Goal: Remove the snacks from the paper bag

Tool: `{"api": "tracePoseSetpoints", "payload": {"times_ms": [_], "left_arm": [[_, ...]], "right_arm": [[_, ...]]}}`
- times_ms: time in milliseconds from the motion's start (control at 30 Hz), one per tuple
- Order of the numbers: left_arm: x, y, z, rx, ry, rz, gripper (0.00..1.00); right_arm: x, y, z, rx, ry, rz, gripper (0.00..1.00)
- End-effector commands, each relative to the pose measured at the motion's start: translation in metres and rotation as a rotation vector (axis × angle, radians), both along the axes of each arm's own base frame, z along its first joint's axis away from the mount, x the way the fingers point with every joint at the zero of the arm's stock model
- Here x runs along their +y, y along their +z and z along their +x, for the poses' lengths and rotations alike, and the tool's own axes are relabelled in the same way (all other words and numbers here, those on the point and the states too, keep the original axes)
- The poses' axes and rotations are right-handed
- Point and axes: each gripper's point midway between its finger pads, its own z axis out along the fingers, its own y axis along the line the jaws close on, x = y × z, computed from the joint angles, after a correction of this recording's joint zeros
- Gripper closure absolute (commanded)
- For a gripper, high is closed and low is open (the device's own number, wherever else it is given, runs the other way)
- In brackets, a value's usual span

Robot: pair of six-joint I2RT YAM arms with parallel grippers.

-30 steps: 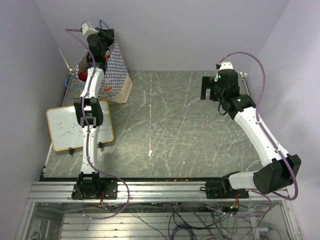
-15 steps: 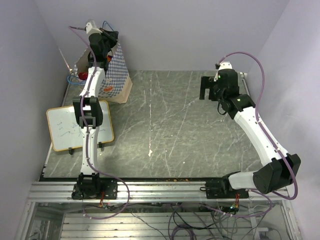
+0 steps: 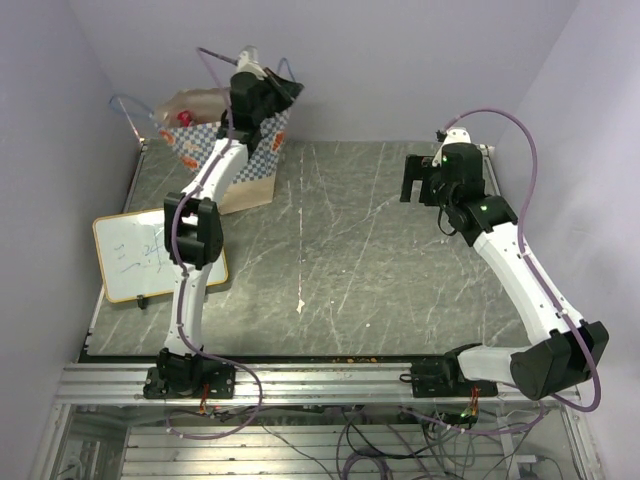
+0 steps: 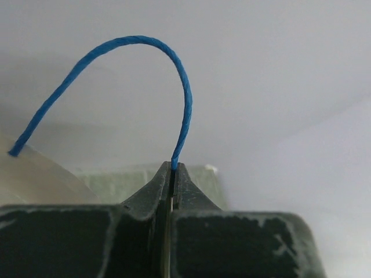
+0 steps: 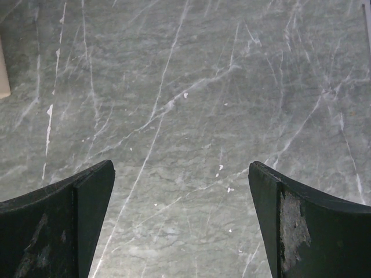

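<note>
The paper bag [image 3: 190,148] is far away from my right gripper. My left gripper should bring it to the middle [image 3: 350,190], where my right gripper can take hold of a handle of the bag.
The paper bag [image 3: 222,150] stands at the table's back left, cream with checkered sides, its mouth tilted open to the left. A red snack packet [image 3: 184,118] shows inside near the rim; other snacks are hidden. My left gripper [image 3: 283,92] is raised at the bag's right top edge. In the left wrist view it [image 4: 173,167] is shut on the bag's blue cord handle [image 4: 186,98], which arcs up and left. The other handle [image 3: 122,101] loops out on the left. My right gripper [image 3: 413,180] is open and empty above bare table [image 5: 181,191].
A white framed writing board [image 3: 135,256] lies at the left by the left arm. Walls close in the table at the back and both sides. The grey marble top [image 3: 340,260] spreads between the arms. A cream edge [image 5: 3,75] shows at the right wrist view's left border.
My left gripper has swung right with the blue handle, pulling the bag rightwards and opening its mouth. The right arm has barely moved.
</note>
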Motion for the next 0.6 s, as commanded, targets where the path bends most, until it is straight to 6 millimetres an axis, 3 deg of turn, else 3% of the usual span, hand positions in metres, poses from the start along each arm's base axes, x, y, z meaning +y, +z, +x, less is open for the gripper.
{"api": "tracePoseSetpoints", "payload": {"times_ms": [0,133,300,467,567], "left_arm": [[-0.079,0.081,-0.084,-0.131,-0.256,-0.063,0.93],[-0.127,0.079,-0.133,-0.104,-0.367,-0.039,0.93],[-0.171,0.089,-0.192,-0.117,-0.473,0.005,0.93],[-0.198,0.104,-0.240,-0.152,-0.559,0.069,0.93],[-0.202,0.104,-0.260,-0.152,-0.592,0.066,0.93]], "right_arm": [[-0.003,0.004,-0.003,-0.013,-0.023,0.030,0.00],[-0.009,0.010,-0.002,-0.006,-0.067,0.027,0.00],[-0.007,0.025,0.001,-0.025,-0.073,0.050,0.00],[0.001,0.051,0.009,-0.060,-0.070,0.105,0.00],[0.004,0.077,0.016,-0.089,-0.070,0.135,0.00]]}}
